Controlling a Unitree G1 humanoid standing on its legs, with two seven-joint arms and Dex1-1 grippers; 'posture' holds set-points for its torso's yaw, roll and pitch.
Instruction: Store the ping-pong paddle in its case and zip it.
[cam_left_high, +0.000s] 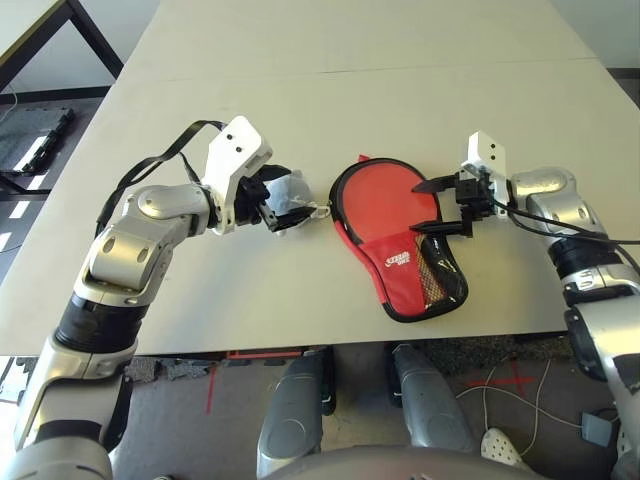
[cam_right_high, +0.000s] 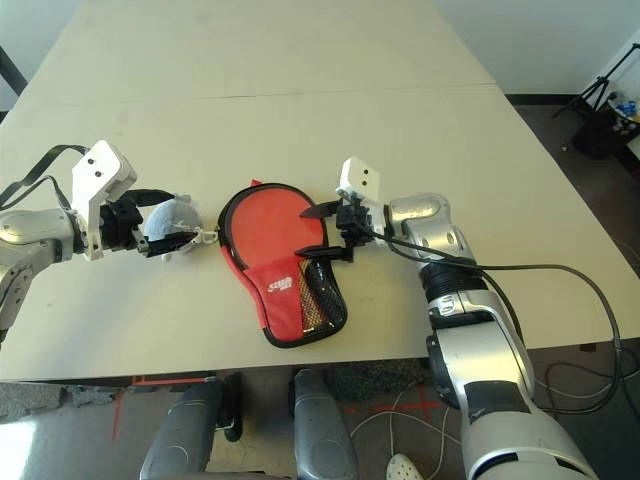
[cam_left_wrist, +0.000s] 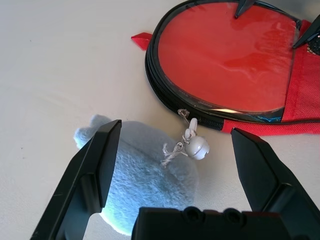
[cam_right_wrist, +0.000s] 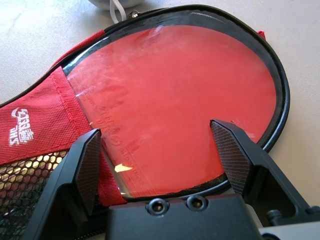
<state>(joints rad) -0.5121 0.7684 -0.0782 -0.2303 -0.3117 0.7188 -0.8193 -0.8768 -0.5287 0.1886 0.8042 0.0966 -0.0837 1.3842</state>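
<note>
My left gripper needs to back off, turn and take hold of the plush toy's body before pulling the zipper, because the grey plush toy is lying crooked under its finger.
The ping-pong paddle lies inside the case on the table. Its round red face is under clear plastic within the black zipper edging, and its handle is hidden under the red flap with the white logo and mesh pocket. My right gripper is open just over the right edge of the paddle's face, with nothing between its fingers. Left of the case, my left gripper is open on either side of a fluffy grey plush toy. A small white bell on a cord links the plush toy to the zipper pull.
The beige table stretches far behind the case, with a seam across it. Its front edge runs just below the case's handle end. A black frame stands off the table's far left corner, and cables lie on the floor at right.
</note>
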